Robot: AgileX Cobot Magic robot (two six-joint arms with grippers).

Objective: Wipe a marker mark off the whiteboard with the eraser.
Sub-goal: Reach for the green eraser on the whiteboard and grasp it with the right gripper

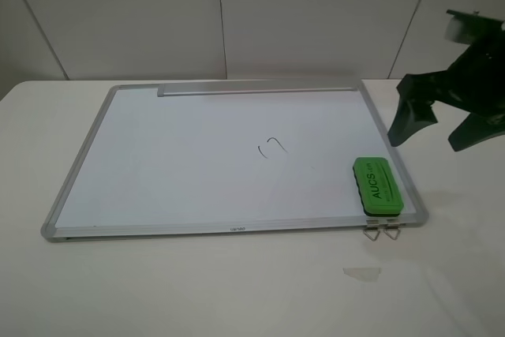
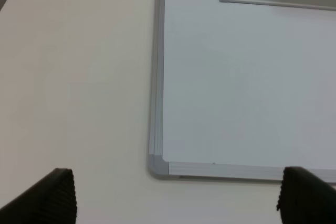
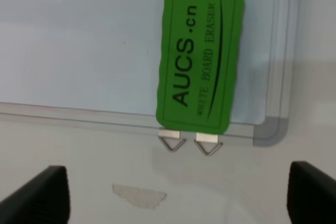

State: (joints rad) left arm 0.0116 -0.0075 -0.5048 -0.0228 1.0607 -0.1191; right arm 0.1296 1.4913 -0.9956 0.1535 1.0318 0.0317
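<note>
I expect the marker mark (image 1: 276, 143) to come off bit by bit when I rub the eraser across, because it is just thin, separate strokes (image 1: 263, 152) on the shiny whiteboard.
The whiteboard (image 1: 197, 179) lies flat on the white table. The marker mark (image 1: 272, 147), a small dark hooked squiggle, sits near the board's middle. Flat on the board's near right corner rests the green eraser (image 1: 378, 186), lettering up, also showing in the upper middle of the right wrist view. My right gripper (image 1: 434, 133) hangs open in the air, just right of the board and behind the eraser, touching nothing. In its own view the right gripper (image 3: 176, 195) holds nothing. My left gripper (image 2: 178, 203) is open beside the whiteboard's (image 2: 247, 87) near left corner and does not show in the exterior view.
Two metal clips (image 1: 383, 232) stick out from the board's front edge below the eraser. A pale scrap or patch (image 1: 361, 274) lies on the table in front of them. The metal tray strip (image 1: 256, 90) runs along the board's far edge, near the wall.
</note>
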